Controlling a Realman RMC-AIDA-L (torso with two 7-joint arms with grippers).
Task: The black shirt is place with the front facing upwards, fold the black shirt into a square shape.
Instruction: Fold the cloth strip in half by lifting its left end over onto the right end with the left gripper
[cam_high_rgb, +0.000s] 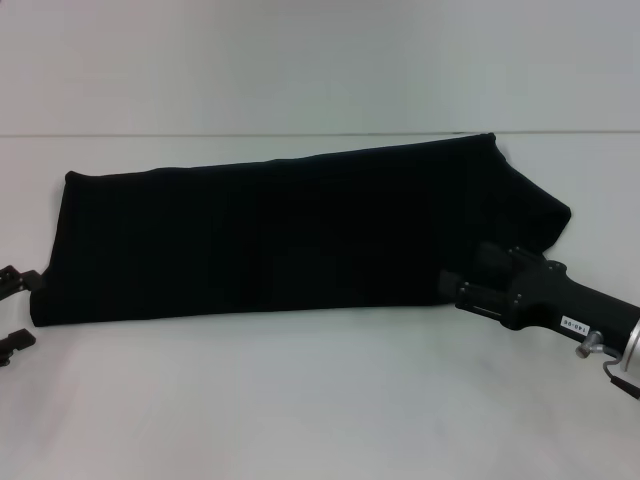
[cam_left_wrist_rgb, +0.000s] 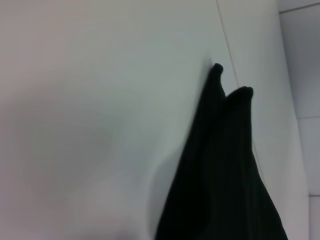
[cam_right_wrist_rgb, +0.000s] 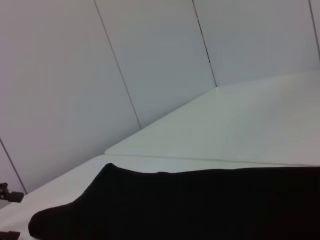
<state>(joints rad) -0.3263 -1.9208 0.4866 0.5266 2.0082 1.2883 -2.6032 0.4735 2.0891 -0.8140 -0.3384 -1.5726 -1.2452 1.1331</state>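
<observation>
The black shirt's short end (cam_high_rgb: 58, 245) is in front of my left gripper's open fingers across clear table, so I should go on moving in until that end's edge (cam_high_rgb: 48, 272) is between them, before they close.
The black shirt (cam_high_rgb: 290, 235) lies on the white table as a long folded band, running from the left edge toward the far right, with no print showing. Its edge also shows in the left wrist view (cam_left_wrist_rgb: 225, 180) and the right wrist view (cam_right_wrist_rgb: 200, 205). My left gripper (cam_high_rgb: 15, 311) stands open just off the band's left end, nothing between its fingers. My right gripper (cam_high_rgb: 455, 288) rests at the band's near right corner, dark against the dark cloth.
The white table (cam_high_rgb: 320, 400) stretches toward me in front of the shirt. A seam in the tabletop (cam_high_rgb: 250, 134) runs behind the shirt. A pale panelled wall (cam_right_wrist_rgb: 150, 60) stands beyond the table.
</observation>
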